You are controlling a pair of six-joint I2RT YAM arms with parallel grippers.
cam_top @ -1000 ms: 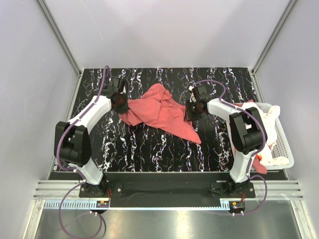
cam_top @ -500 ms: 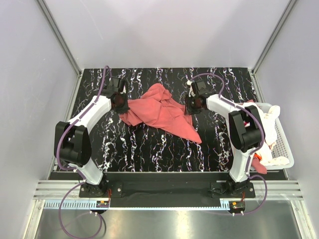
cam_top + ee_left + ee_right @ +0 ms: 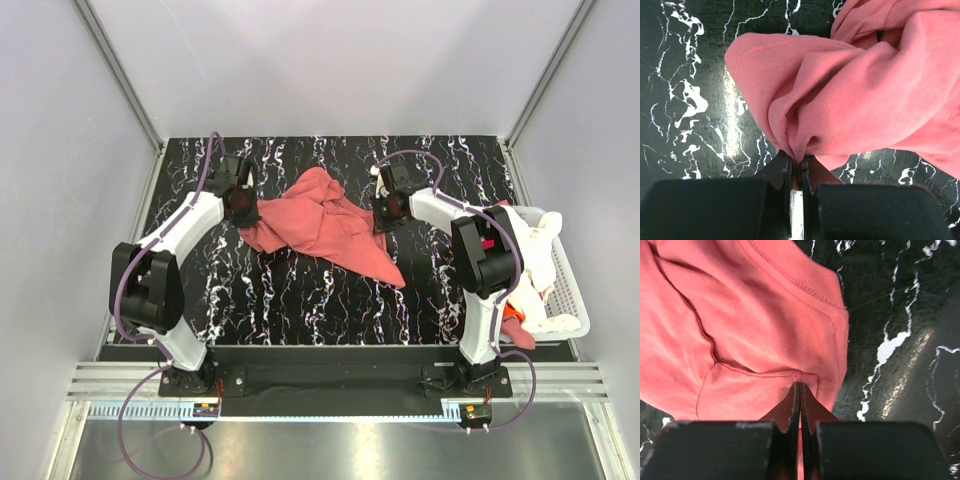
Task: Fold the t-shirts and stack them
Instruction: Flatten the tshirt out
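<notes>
The salmon-pink t-shirt's middle (image 3: pixel 316 202) is in loose folds, so my left gripper should pull its bunched end (image 3: pixel 264 236) away from my right gripper and let it go before folding.
A salmon-pink t-shirt (image 3: pixel 320 225) lies crumpled on the black marbled table (image 3: pixel 300 300), one corner trailing toward the near right. My left gripper (image 3: pixel 243 205) sits at the shirt's left edge. The left wrist view shows that gripper (image 3: pixel 799 162) shut on a bunched fold of the pink cloth (image 3: pixel 865 100). My right gripper (image 3: pixel 385 212) is at the shirt's right edge. Seen from the right wrist, it (image 3: pixel 800 387) is shut on the cloth (image 3: pixel 740 330) right at a stitched seam, with pink showing between the fingers.
A white slatted basket (image 3: pixel 572 290) stands at the table's right edge, partly behind the right arm. It holds a cream t-shirt (image 3: pixel 540 255) and an orange one (image 3: pixel 515 335). Grey walls enclose the table on three sides.
My right gripper has crept slightly farther along the shirt's right edge and closed on it. The left gripper and the shirt have stayed as they were.
</notes>
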